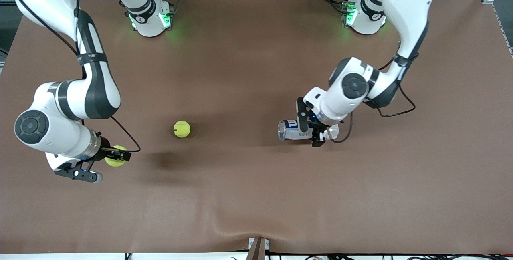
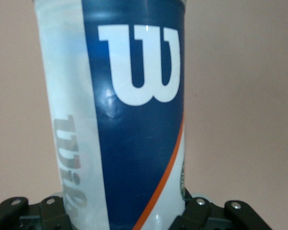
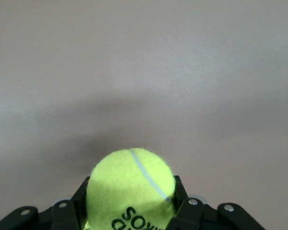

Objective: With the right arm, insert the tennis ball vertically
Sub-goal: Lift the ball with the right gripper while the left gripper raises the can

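Observation:
My left gripper is holding the can (image 1: 294, 130) on its side, so next I lift the can and turn the can's opening (image 1: 281, 130) up before my right gripper lowers the tennis ball in.
My right gripper (image 1: 116, 156) is shut on a yellow-green tennis ball (image 1: 115, 160) and holds it above the brown table mat near the right arm's end; the ball fills the space between the fingers in the right wrist view (image 3: 130, 189). My left gripper (image 1: 310, 128) is shut on a blue-and-white Wilson ball can (image 1: 289, 130), which lies on its side with its metal-rimmed mouth toward the right arm's end. The can fills the left wrist view (image 2: 125, 115). A second tennis ball (image 1: 182, 129) lies on the mat between the two grippers.
The brown mat (image 1: 256, 196) covers the whole table. A small bracket (image 1: 258, 248) sits at the table edge nearest the front camera. Both arm bases stand along the edge farthest from that camera.

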Robot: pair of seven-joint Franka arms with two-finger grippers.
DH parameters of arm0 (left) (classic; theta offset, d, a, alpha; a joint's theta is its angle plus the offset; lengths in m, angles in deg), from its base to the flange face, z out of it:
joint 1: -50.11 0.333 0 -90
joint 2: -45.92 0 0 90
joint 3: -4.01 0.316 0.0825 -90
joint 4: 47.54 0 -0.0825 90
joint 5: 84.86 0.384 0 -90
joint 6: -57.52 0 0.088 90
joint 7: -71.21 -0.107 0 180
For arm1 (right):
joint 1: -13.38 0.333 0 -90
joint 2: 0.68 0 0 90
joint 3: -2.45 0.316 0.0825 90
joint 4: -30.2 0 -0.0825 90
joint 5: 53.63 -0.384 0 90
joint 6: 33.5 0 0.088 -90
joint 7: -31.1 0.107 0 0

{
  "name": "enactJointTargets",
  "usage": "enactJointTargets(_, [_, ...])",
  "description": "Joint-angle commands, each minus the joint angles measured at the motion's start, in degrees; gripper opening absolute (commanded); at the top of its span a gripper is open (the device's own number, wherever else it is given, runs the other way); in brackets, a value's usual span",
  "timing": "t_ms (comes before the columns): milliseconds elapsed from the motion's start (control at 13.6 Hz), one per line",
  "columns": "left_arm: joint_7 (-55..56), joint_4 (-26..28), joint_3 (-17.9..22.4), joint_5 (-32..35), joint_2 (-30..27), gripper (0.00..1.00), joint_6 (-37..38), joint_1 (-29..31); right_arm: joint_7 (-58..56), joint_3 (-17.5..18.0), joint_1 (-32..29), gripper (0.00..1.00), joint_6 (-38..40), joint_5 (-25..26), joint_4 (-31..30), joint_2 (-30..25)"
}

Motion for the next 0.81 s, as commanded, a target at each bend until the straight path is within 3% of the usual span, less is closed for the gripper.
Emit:
enactJointTargets(0, [-3.4,-2.5,-3.3,-4.5,0.2,0.64,1.0,3.2,3.1,-0.1,1.8,0.00,1.7,-0.6,1.3,-1.2])
enactJointTargets(294, [-14.9,-8.4,-3.5,-19.5,3.9,0.66,1.0,5.0,3.5,-0.2,3.7,0.00,1.6,-2.3,2.4,-0.8])
enactJointTargets(514, [-20.1,-8.8,-3.7,-27.5,6.1,0.65,2.5,8.7,3.7,-0.4,7.0,0.00,1.6,-1.9,3.1,-1.1])
enactJointTargets(735, [-33.8,-12.3,-4.9,-39.3,10.5,0.66,2.6,8.9,10.9,-0.2,8.5,0.00,2.1,-2.3,5.9,-1.1])
